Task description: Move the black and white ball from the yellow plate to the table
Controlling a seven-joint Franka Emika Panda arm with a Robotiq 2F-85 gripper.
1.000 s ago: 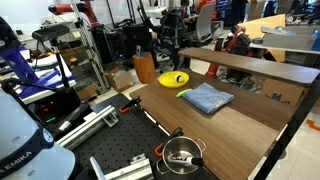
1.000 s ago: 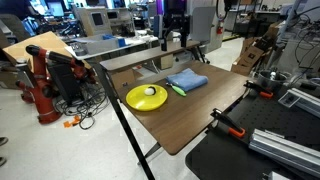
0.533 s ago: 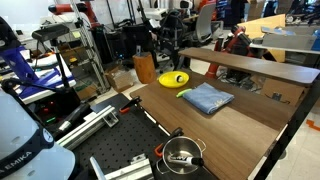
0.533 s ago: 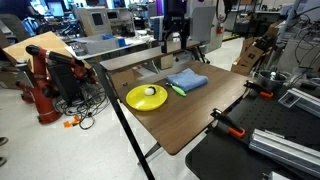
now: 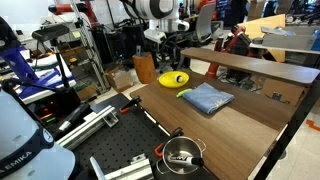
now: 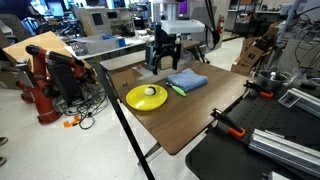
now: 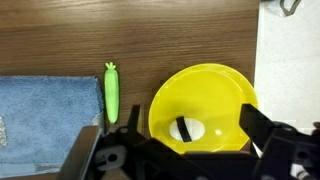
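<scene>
My gripper should keep going down over the black and white ball (image 7: 187, 129), which lies free on the yellow plate below the open fingers, until the fingers are on both sides of its middle, and then close.
The black and white ball (image 6: 151, 91) lies on the yellow plate (image 6: 140, 100) near the end of the wood-grain table (image 6: 195, 118). In the wrist view the ball (image 7: 187, 129) sits low in the plate (image 7: 210, 90). My gripper (image 6: 163, 62) hangs above the table behind the plate and the folded blue cloth (image 6: 187, 80). Its jaws (image 7: 175, 150) are open and empty, one on each side of the plate and well above the ball. The gripper (image 5: 166, 48), plate (image 5: 170, 76) and table (image 5: 240, 125) also show in an exterior view.
A green-handled metal utensil (image 7: 111, 92) lies between the cloth (image 7: 45, 110) and the plate. A yellow-tan bin (image 5: 144, 68) stands on the floor beyond the table. A pot (image 5: 182, 153) sits on the black perforated board (image 5: 110, 150). A red-handled clamp (image 6: 228, 122) is by the table edge.
The arm has come down and towards the plate. The gripper now hangs lower over the table's far side. The ball and plate have not moved.
</scene>
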